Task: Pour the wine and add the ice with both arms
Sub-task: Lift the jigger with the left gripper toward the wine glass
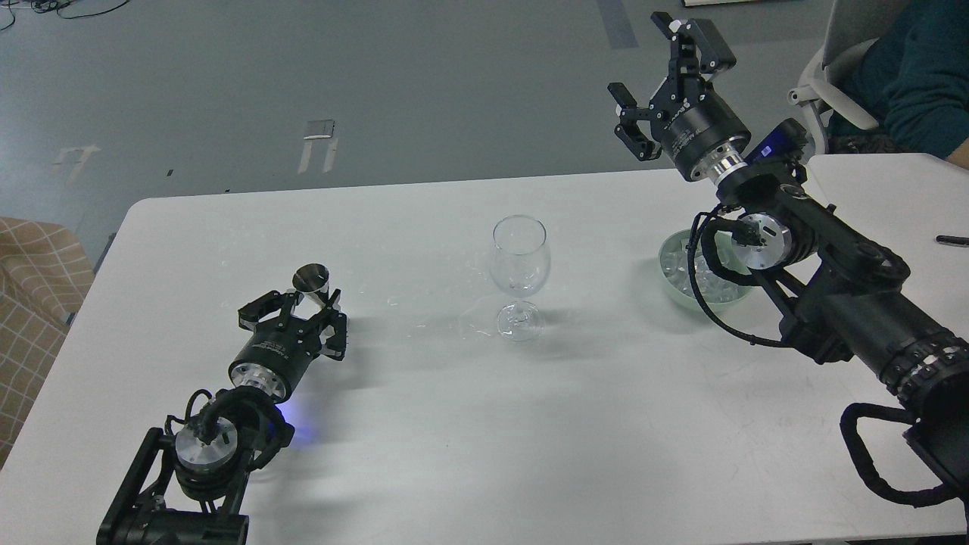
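Observation:
Only dark steel can be seen inside the jigger's opening point(311, 277), but the jigger should turn out to hold a clear liquid that will run into the glass when the robot tips the jigger to pour.
A small steel jigger point(311, 279) stands on the white table point(424, 424) at the left. My left gripper point(297, 309) is nearly closed and low over the table, with the jigger's stem between its fingers. I cannot see any wine in the jigger. A clear stemmed glass point(519, 261) stands upright mid-table and looks empty. A pale green bowl point(674, 286) holds ice cubes point(708, 281) and is partly hidden behind my right arm. My right gripper point(660, 70) is open and empty, raised high above the far table edge, beyond the bowl.
Droplets point(465, 327) lie on the table left of the glass's foot. A black pen point(952, 241) lies at the right edge. A seated person in teal point(916, 68) and a chair point(833, 83) are at the back right. A tan checked seat point(34, 280) stands at the left.

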